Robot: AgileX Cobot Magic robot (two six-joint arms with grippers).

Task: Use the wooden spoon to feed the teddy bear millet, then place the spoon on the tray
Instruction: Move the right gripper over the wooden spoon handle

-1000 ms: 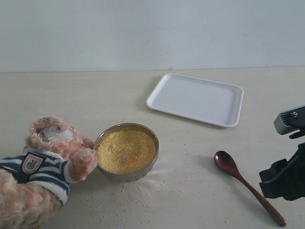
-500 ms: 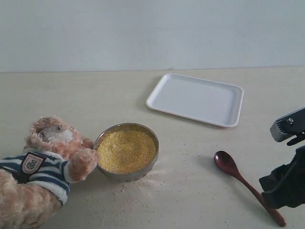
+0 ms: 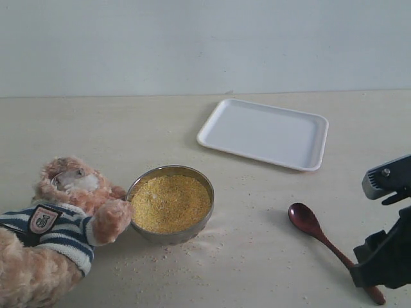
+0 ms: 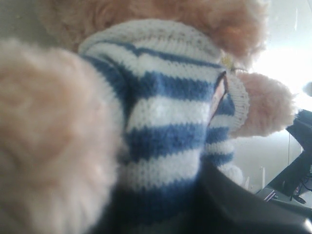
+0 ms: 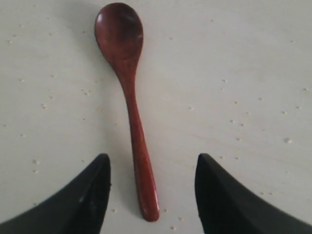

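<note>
My right gripper should keep going down until its open fingers straddle the spoon's handle, then close. The spoon's handle (image 5: 142, 163) end (image 5: 148, 207) lies between those fingers, and the spoon's bowl points away.
The teddy bear (image 3: 58, 218) lies at the near left, one paw resting on the rim of the steel bowl (image 3: 173, 236) heaped with millet (image 3: 170, 203). In the left wrist view its striped shirt (image 4: 161, 112) fills the picture, pressed between my left gripper's dark jaws, which are shut on it. The wooden spoon (image 3: 306, 219) lies on the table at the near right, its bowl towards the middle. My right gripper (image 3: 369, 279) hangs open just over the handle's end. In its wrist view the spoon (image 5: 119, 34) runs between the fingertips, and my right gripper (image 5: 152, 158) is not touching it. The white tray (image 3: 264, 133) lies empty at the back right.
Loose grains are scattered on the table (image 3: 257, 256) around the bowl and the spoon. A pale wall (image 3: 205, 45) stands behind the table. My left arm is out of the exterior view.
My right gripper has sunk lower towards the spoon's handle end, still open. The bear, bowl, spoon and tray have not moved.
</note>
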